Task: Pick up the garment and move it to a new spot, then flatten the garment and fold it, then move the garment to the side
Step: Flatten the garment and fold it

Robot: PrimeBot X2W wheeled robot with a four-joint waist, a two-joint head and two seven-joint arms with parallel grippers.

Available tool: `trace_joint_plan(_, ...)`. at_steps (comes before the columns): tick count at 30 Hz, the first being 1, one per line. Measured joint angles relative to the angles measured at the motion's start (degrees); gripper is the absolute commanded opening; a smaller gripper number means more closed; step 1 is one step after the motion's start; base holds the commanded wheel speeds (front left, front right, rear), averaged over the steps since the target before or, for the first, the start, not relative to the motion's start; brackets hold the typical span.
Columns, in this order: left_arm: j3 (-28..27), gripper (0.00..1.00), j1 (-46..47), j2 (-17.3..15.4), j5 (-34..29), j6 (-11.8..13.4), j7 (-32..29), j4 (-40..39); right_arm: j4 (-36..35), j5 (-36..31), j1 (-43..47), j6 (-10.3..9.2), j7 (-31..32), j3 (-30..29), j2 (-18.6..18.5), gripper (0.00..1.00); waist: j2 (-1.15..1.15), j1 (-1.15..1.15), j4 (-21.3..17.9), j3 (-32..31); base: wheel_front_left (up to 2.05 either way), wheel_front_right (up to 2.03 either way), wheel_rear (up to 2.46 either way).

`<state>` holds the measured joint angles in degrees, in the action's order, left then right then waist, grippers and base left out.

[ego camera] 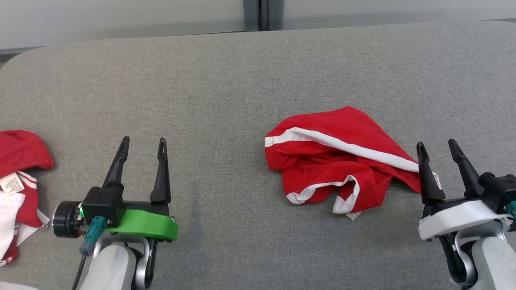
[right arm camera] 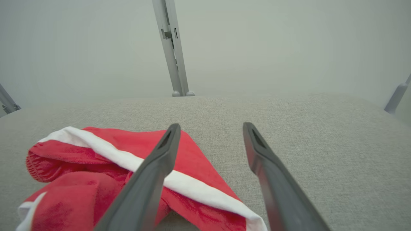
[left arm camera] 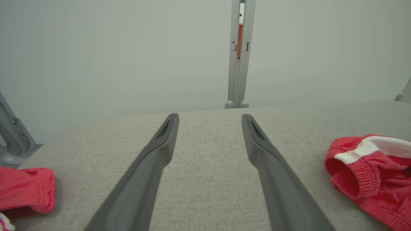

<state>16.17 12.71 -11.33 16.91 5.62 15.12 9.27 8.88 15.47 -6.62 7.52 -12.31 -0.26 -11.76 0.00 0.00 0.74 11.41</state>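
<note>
I see the white stripe running unbroken above bunched folds, so the red shorts will drop open below it when I lift the stripe's ends.
The garment is a pair of red shorts with white stripes, lying crumpled on the grey table right of centre. It also shows in the left wrist view at the right edge and in the right wrist view at the lower left. My right gripper stands open just right of the garment's right corner; its left finger is over that corner, and nothing is between the fingers. My left gripper is open at the lower left, well away from the garment, with bare table between its fingers.
A second heap of red and white clothes lies at the table's left edge, beside my left arm. The grey fabric table stretches wide behind both grippers. A pale wall with a grey post stands behind the far edge.
</note>
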Motion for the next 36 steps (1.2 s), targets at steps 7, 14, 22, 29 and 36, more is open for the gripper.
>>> trace_joint_plan(7,-0.77,1.00,-2.84,-0.29,0.07,0.45,0.00,-0.08,-8.42,-1.24,3.74,0.00,2.64,0.54,1.92,1.00,0.00,0.00,-0.03,-2.32,0.00,0.00,0.00)
trace_joint_plan(14,-0.99,1.00,-4.98,-0.88,0.19,1.04,-0.01,-0.33,-12.67,-1.77,7.63,0.00,5.01,0.09,3.64,1.00,0.00,0.00,0.21,-4.02,0.00,0.00,0.00)
trace_joint_plan(22,-0.56,1.00,-5.28,-1.20,0.51,1.27,-0.43,-0.96,-14.08,-2.01,8.47,0.00,5.93,0.29,3.78,1.00,0.00,0.00,0.18,-4.14,0.00,0.00,0.00)
trace_joint_plan(29,5.20,1.00,1.00,-0.45,-0.71,-2.88,-4.46,-1.38,-15.33,-2.01,8.11,0.00,6.25,0.41,3.68,1.00,0.00,0.00,0.33,-2.28,0.00,0.00,0.00)
trace_joint_plan(36,13.24,1.00,12.61,4.04,-0.89,-9.38,-15.26,3.57,-15.25,-1.98,5.67,0.00,6.42,1.77,3.45,1.00,0.00,0.00,-0.32,1.29,0.00,0.00,0.00)
